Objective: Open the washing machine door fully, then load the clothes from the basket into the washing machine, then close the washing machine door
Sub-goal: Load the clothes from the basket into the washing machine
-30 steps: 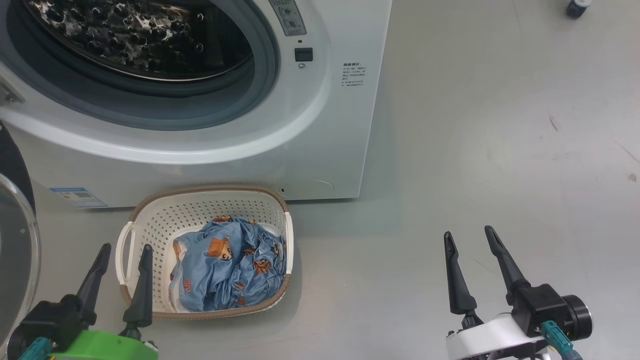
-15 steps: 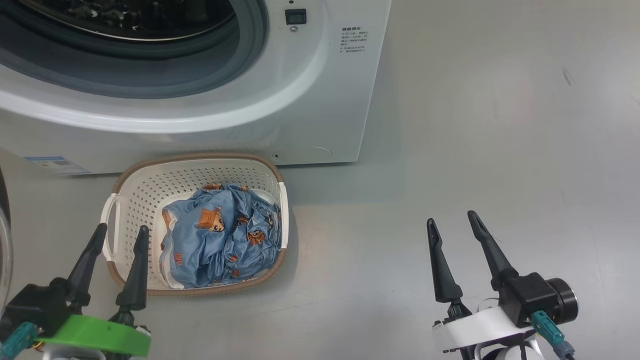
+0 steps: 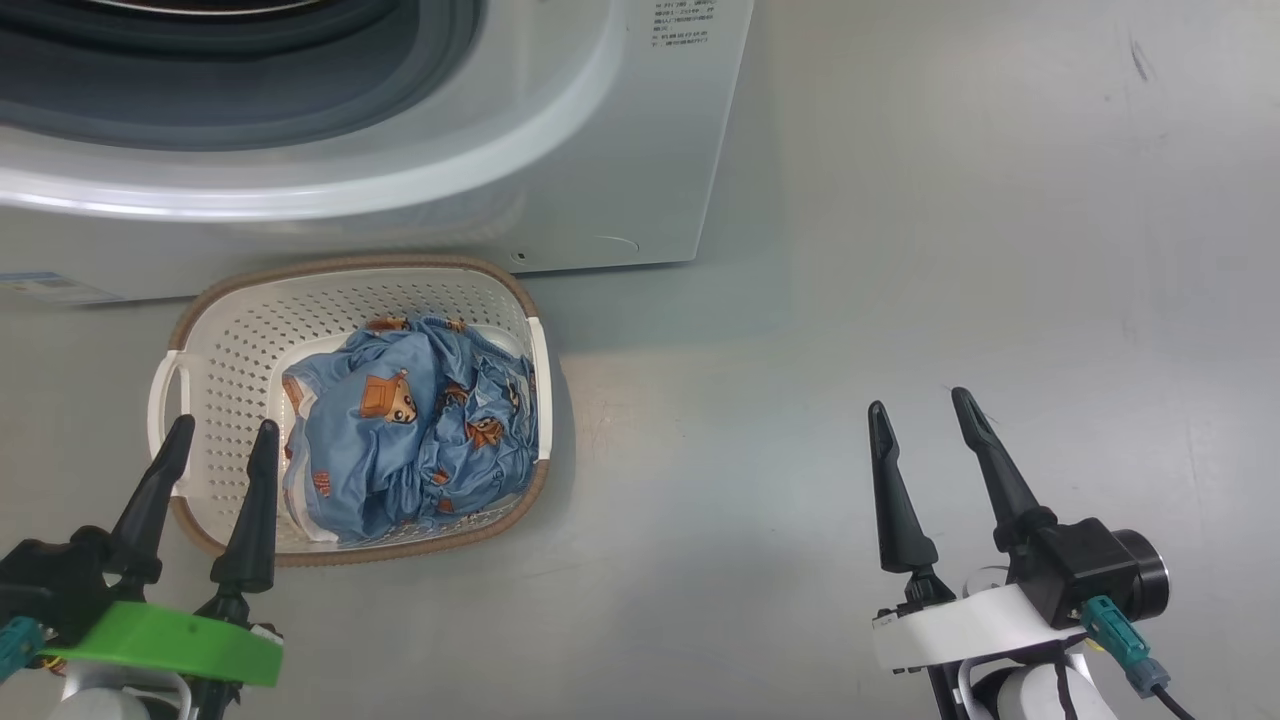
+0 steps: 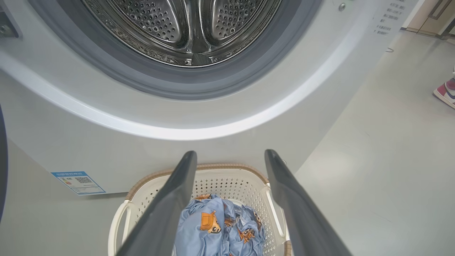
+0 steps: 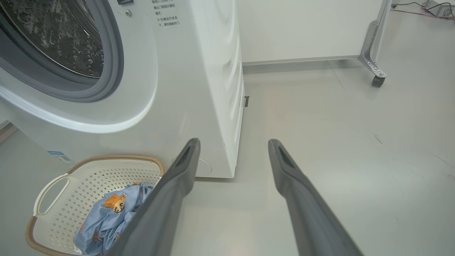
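My gripper will lift the smooth light blue clothes and leave the crumpled heap point(image 3: 486, 434) behind, because a fold point(image 3: 428, 428) separates the two.
The cream basket point(image 3: 345, 272) with a brown rim stands on the floor against the front of the white washing machine point(image 3: 620, 150). Light blue clothes point(image 3: 410, 440) with orange-brown figures lie bunched in it. The machine's opening is uncovered, showing the steel drum point(image 4: 185, 28) and the grey gasket. A dark curved strip at the left edge of the left wrist view looks like the washing machine door point(image 4: 1, 163). My left gripper point(image 3: 225, 428) is open at the basket's near-left edge, above it. On the right, over bare floor, my right gripper point(image 3: 920, 400) is open and holds nothing.
Grey floor point(image 3: 950, 250) stretches to the right of the machine. In the left wrist view, a person's shoe point(image 4: 446, 93) shows at the far right. A metal frame leg on a caster point(image 5: 377, 81) stands beyond the machine, with cables point(image 5: 426, 9) on the floor behind it.
The head camera has tilted down, so the machine and basket slid up and left in the picture and the door left it. Both grippers stay open.
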Tool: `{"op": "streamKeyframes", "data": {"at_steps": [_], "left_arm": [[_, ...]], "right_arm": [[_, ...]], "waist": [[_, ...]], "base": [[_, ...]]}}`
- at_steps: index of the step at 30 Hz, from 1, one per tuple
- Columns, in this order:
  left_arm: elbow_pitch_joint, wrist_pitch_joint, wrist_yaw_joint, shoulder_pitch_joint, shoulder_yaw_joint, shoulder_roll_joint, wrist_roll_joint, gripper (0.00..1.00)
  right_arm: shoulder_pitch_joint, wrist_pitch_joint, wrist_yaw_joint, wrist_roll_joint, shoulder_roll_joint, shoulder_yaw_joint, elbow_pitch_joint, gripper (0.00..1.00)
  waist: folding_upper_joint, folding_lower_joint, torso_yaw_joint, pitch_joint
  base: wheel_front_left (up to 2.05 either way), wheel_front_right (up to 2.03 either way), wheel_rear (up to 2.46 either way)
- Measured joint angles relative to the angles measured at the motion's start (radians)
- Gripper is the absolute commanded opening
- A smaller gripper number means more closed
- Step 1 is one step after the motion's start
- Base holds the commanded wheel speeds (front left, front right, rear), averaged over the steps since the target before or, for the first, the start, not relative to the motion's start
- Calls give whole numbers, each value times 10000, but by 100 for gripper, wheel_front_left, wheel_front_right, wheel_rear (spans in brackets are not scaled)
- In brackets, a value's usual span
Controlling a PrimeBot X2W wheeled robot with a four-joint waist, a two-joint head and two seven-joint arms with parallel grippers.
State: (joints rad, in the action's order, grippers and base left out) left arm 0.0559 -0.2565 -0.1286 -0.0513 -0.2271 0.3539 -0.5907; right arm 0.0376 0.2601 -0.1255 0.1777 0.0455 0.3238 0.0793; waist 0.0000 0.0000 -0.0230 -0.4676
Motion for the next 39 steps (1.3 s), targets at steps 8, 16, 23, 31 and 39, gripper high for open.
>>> {"op": "streamKeyframes", "data": {"at_steps": [8, 16, 23, 31, 39], "left_arm": [[219, 0, 0, -263, -100, 270, -336, 100], [518, 0, 0, -975, -171, 667, -913, 100], [725, 0, 0, -1680, -364, 1072, -1455, 100], [1035, 0, 0, -2446, -408, 1622, -1931, 100], [1590, 0, 0, -3018, -1064, 2109, -2098, 100]], "right_arm": [[-233, 0, 0, 25, 0, -44, 167, 100], [-696, 0, -2, 25, 4, 198, 332, 100], [-1168, 0, -2, 25, 23, 474, 420, 100], [-1734, 0, -2, 25, 38, 786, 466, 100], [-2109, 0, -2, 23, 50, 909, 476, 100]], "waist": [[0, 0, 72, -655], [0, 1, 140, -1639], [0, 1, 241, -2512], [0, 1, 387, -3524], [0, 2, 568, -4363]], "base": [[0, 0, 0], [0, 0, 0], [0, 0, 0], [0, 0, 0], [0, 0, 0]]}}
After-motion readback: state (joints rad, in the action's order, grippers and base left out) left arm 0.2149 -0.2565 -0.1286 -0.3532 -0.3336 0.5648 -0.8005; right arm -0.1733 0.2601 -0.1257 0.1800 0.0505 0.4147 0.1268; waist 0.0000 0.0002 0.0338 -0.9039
